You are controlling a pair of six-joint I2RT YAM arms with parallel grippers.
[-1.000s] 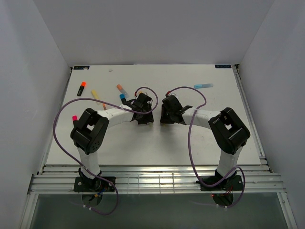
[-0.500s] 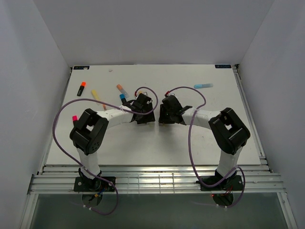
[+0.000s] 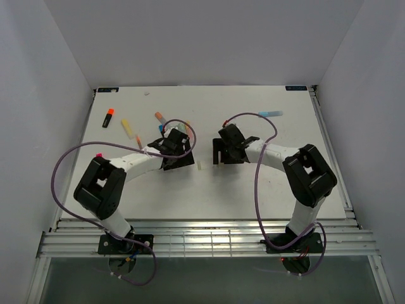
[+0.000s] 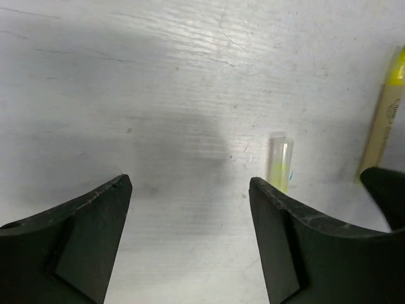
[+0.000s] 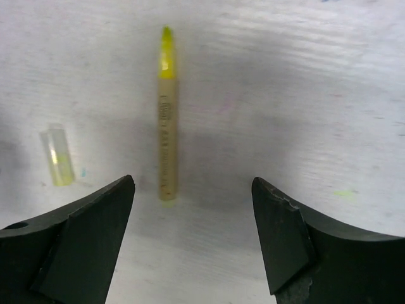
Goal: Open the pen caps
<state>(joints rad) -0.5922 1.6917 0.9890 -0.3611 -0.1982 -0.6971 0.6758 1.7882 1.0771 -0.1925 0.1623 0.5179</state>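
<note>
My right gripper should keep going to the pale blue pen [image 3: 271, 113], which is away from other pens, and close on it, as the beige pen and its cap [image 3: 199, 165] lie apart.
A thin beige pen [image 5: 167, 126] lies on the white table with its yellow tip bare, just ahead of my right gripper [image 5: 193, 182], whose jaws stand wide apart with nothing between them. Its clear yellowish pen cap [image 5: 57, 156] lies loose to the left of it. In the left wrist view the same cap [image 4: 280, 161] lies just beyond the right finger, with the pen [image 4: 385, 123] at the frame's right edge. My left gripper [image 4: 188, 183] is open and holds nothing. From above, the cap [image 3: 199, 165] sits between the left gripper [image 3: 176, 157] and the right gripper [image 3: 220, 154].
More pens lie at the back of the table: an orange and black one [image 3: 108, 117], a yellow one [image 3: 130, 128], an orange one [image 3: 160, 118] and a pale blue one [image 3: 270, 114]. Purple cables loop over both arms. White walls close in the sides.
Both grippers have opened and drawn apart. The pen and its cap, which were up between them, now lie separately on the table. The left arm has pulled back to the left.
</note>
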